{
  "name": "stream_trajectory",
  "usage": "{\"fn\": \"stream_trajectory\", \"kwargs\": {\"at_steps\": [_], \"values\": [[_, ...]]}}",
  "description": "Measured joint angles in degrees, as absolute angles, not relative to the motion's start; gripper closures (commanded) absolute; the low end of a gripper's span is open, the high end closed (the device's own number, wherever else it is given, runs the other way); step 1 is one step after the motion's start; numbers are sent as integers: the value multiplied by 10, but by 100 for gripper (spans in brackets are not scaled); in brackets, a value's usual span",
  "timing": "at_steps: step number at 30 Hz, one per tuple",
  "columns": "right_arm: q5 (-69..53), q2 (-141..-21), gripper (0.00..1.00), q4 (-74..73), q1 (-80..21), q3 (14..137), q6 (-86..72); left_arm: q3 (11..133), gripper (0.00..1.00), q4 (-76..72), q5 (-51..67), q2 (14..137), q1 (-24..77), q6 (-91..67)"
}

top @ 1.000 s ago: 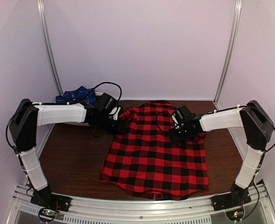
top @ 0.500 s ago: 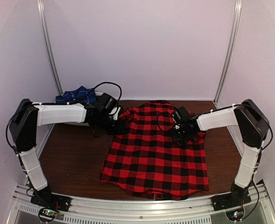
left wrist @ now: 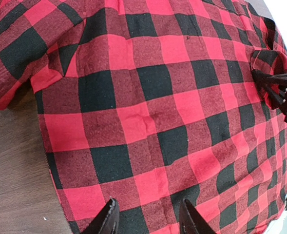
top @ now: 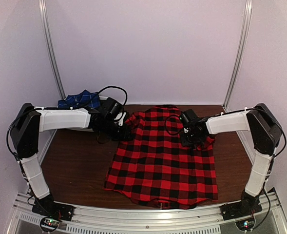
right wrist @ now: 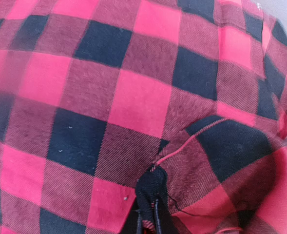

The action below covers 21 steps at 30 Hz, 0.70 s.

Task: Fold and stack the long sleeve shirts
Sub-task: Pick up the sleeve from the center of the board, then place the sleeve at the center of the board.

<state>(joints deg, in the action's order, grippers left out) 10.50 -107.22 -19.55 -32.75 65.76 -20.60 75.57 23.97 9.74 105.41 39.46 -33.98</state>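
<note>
My right gripper should keep carrying the sleeve's cuff (right wrist: 152, 187), now held over the red shirt's flat back (top: 147, 135), across until it lies by my left gripper.
One of the long sleeve shirts, the red-and-black checked one (top: 162, 165), lies spread flat on the brown table (top: 75, 165). The other, a navy blue one (top: 79, 100), sits bunched at the back left corner. My left gripper (top: 125, 132) hovers over the red shirt's left shoulder edge. Its jaws (left wrist: 148, 205) are open, with cloth below them and nothing pinched. My right gripper (top: 194, 141) is on the shirt's right side, shut on a small raised fold of the red shirt (right wrist: 133, 97) at a hemmed edge (right wrist: 150, 209). In the left wrist view the right gripper (left wrist: 279, 87) holds that pinch of the red shirt (left wrist: 153, 97).
White walls with metal posts (top: 53, 53) enclose the table on three sides. A black cable (top: 111, 90) loops above the left wrist near the navy shirt. A metal rail (top: 143, 217) runs along the near edge between the arm bases.
My right gripper has closed on a fold of the red shirt and shifted slightly toward the back. The left arm and both shirts have stayed put.
</note>
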Motion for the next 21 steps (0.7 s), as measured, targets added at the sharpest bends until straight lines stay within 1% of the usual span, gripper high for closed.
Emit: {"fn": "stream_trajectory", "kwargs": {"at_steps": [6, 11, 21], "values": [[84, -1010, 100, -216, -328, 683, -209, 756, 57, 232, 112, 1054, 395, -340], [22, -964, 100, -199, -328, 707, -223, 756, 57, 211, 130, 1054, 395, -341], [-134, -974, 100, -80, -338, 714, -307, 772, 53, 155, 178, 1058, 401, -352]]}}
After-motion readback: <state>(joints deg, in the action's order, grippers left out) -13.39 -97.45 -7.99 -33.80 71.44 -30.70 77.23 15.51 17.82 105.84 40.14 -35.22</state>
